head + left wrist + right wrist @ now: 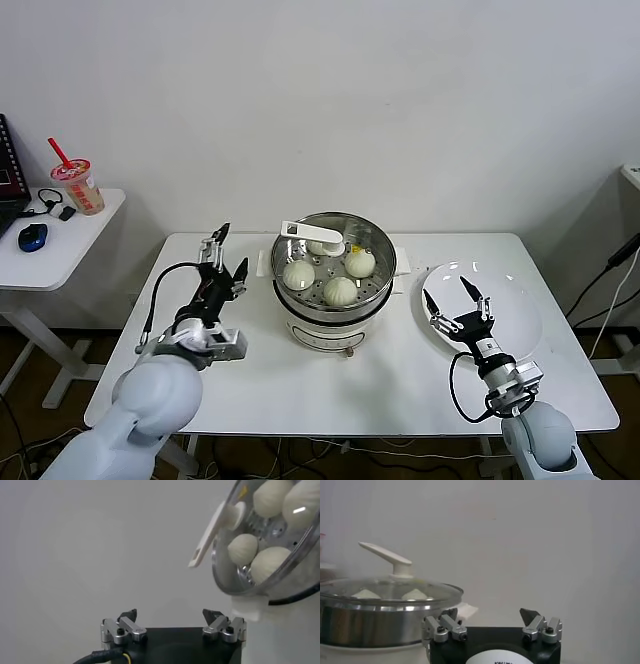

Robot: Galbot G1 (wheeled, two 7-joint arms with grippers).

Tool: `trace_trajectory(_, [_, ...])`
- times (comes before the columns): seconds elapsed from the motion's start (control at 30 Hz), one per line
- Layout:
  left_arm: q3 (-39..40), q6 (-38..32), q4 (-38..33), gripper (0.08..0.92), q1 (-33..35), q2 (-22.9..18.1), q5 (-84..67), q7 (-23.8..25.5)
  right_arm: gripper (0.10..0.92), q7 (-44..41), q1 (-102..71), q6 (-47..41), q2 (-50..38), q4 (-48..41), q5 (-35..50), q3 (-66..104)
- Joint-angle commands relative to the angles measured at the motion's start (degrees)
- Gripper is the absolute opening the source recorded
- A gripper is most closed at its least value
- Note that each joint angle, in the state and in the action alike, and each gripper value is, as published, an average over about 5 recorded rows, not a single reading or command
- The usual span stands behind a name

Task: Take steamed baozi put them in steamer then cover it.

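The clear glass lid (pixel 340 252) is only resting on the steamer's rim (pixel 391 280), so I expect it to come straight off right away when I raise the white handle.
The steamer (pixel 335 310) stands mid-table with several steamed baozi (pixel 340 290) on its tray. The clear glass lid (pixel 385 262) with the white handle (pixel 312 233) rests on its rim. My left gripper (pixel 228 253) hovers open and empty just left of the pot. On the other side my right gripper (pixel 452 296) is open and empty over the white plate (pixel 510 310). In the left wrist view the left gripper (pixel 170 614) faces the covered steamer (pixel 280 587) and baozi (pixel 243 548). The right gripper (pixel 490 612) sees the steamer (pixel 370 622) under its lid (pixel 390 587).
A side table (pixel 60 250) at the far left carries a drink cup (pixel 80 185) and a blue mouse (pixel 32 237). Cables (pixel 610 290) hang past the table's right edge. The white plate holds nothing.
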Motion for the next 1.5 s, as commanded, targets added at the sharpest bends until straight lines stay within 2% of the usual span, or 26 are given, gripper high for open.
trace_trajectory(0.03, [11.7, 3.5, 6.3, 0.823, -14.6, -2.5, 9.1, 9.1, 0.823, 0.1, 0.0, -0.1, 0.8, 0.0, -0.5, 0.7])
trace_trajectory(0.3, [10.4, 2.2, 11.6, 0.823, -15.3, -8.5, 14.3, 9.7, 0.823, -0.2, -0.1, 0.3, 1.4, -0.5, -0.5, 1.6])
trace_trajectory(0.6, [9.1, 1.4, 13.7, 0.823, -12.8, -12.1, 17.2, 9.4, 0.823, -0.3, -0.1, 0.4, 1.6, -0.2, -0.5, 1.9])
trace_trajectory(0.87, [9.0, -0.1, 16.4, 0.823, -13.7, -16.7, 20.8, 6.9, 0.823, -1.1, -0.8, 0.8, 1.8, -0.1, -0.4, 3.1])
trace_trajectory(1.5, [9.3, -4.4, 24.8, 0.823, -15.8, -22.5, 27.8, 4.1, 0.823, -1.9, -1.2, 1.3, 2.8, -0.8, -0.3, 4.3])
